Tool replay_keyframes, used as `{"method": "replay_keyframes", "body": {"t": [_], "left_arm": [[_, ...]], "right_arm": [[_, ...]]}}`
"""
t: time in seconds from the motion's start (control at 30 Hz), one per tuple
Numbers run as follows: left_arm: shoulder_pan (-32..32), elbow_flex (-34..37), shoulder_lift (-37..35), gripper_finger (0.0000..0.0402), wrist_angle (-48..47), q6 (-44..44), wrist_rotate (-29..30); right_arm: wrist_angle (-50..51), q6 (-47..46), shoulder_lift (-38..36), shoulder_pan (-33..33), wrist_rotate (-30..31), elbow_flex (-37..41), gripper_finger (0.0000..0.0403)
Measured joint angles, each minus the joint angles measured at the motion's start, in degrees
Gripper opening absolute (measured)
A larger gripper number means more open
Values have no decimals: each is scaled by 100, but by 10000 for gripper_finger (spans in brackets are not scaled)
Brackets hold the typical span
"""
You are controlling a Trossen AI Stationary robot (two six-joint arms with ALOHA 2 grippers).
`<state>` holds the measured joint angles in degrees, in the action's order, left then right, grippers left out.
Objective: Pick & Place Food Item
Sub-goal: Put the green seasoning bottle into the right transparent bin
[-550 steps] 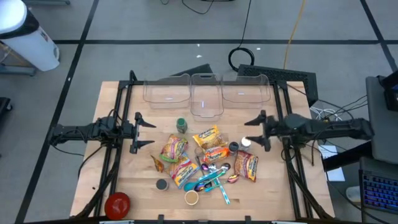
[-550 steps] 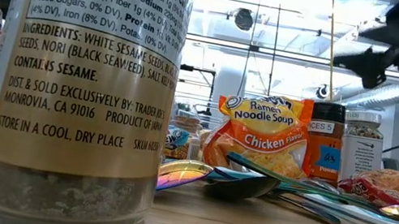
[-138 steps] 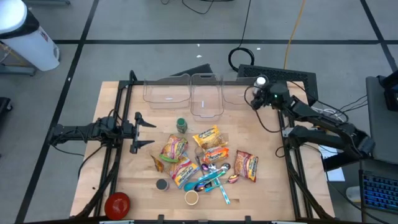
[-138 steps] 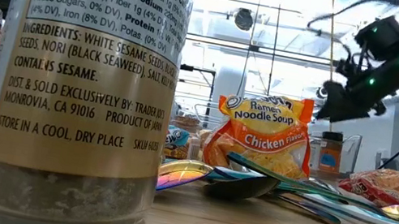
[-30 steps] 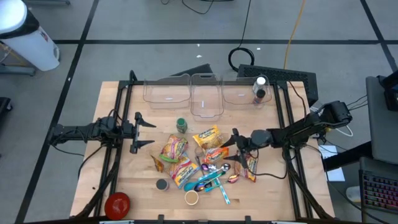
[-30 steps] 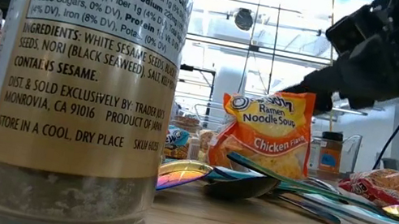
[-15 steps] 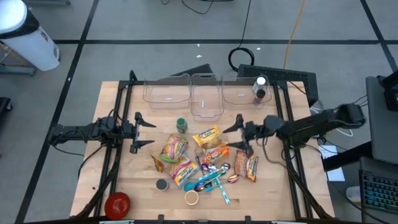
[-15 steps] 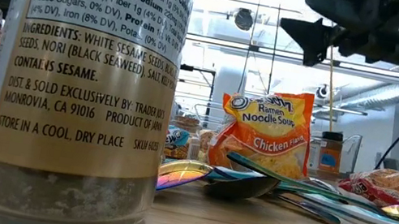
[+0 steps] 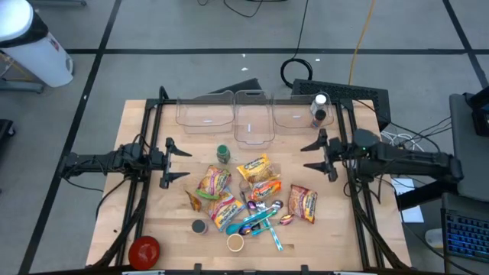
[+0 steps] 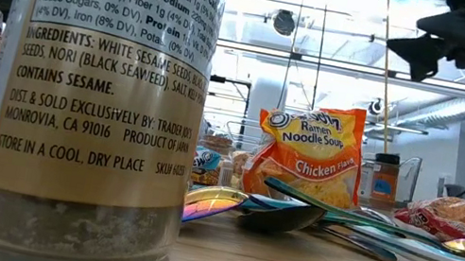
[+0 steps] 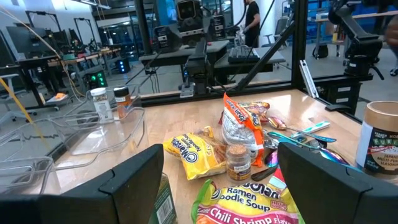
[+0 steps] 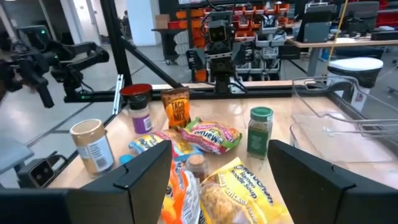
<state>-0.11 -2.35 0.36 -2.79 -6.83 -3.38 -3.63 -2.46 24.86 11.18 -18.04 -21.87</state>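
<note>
The green-lidded jar [image 9: 223, 153] is close to my left gripper and a long way from the spice jars' bin [image 9: 299, 116]. My left gripper should pick it up and hand it to my right gripper.
Several ramen packets [image 9: 254, 168] lie in a heap at the table's middle, with a green-lidded jar [image 9: 223, 153] standing beside them and spoons [image 9: 263, 218] lying among them. One chicken ramen packet [image 10: 310, 154] stands tilted in the low view. My right gripper [image 9: 315, 155] hangs open and empty above the table, to the right of the heap, pointing level toward it [image 12: 217, 186]. My left gripper [image 9: 177, 159] waits open at the left side, also level and empty [image 11: 221, 186]. Two spice jars [image 9: 318, 109] stand in the right clear bin [image 9: 298, 116].
Three clear bins line the far edge, the left one [image 9: 205, 113] and the middle one [image 9: 254, 122] without items. A red lid [image 9: 144, 250] lies at the near left corner. A large seasoning jar [image 10: 94, 97] fills the low view's left. Bare wood shows near the right edge.
My right gripper has drawn back from above the ramen packets toward the table's right edge and has risen, carrying nothing. It has come level. The packets have stayed where they were.
</note>
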Motion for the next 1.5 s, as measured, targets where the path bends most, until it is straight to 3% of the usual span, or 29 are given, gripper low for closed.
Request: {"method": "replay_keyframes", "body": {"t": [0.17,0.27,0.4,0.67,0.93,1.13,1.27,1.5], "left_arm": [[1,0,-1,324,37,-144,58],[10,1,0,324,491,-758,578],[12,2,0,324,915,-916,952],[10,0,0,324,1084,-737,946],[8,0,0,324,1612,934,331],[7,0,37,324,1931,1751,1002],[7,0,584,324,1746,2421,1663],[7,-79,2440,324,1991,3051,2286]], "right_arm": [[102,284,-64,0,4,0,258],[102,147,-44,0,2,0,258],[100,-109,-37,0,-17,0,258],[156,-595,-37,-2,-36,0,258],[-123,-593,-29,-4,-325,224,258],[-258,-590,-29,-4,-321,280,258],[-268,-588,-31,-4,-319,280,258],[-492,-586,-33,-4,-317,282,258]]}}
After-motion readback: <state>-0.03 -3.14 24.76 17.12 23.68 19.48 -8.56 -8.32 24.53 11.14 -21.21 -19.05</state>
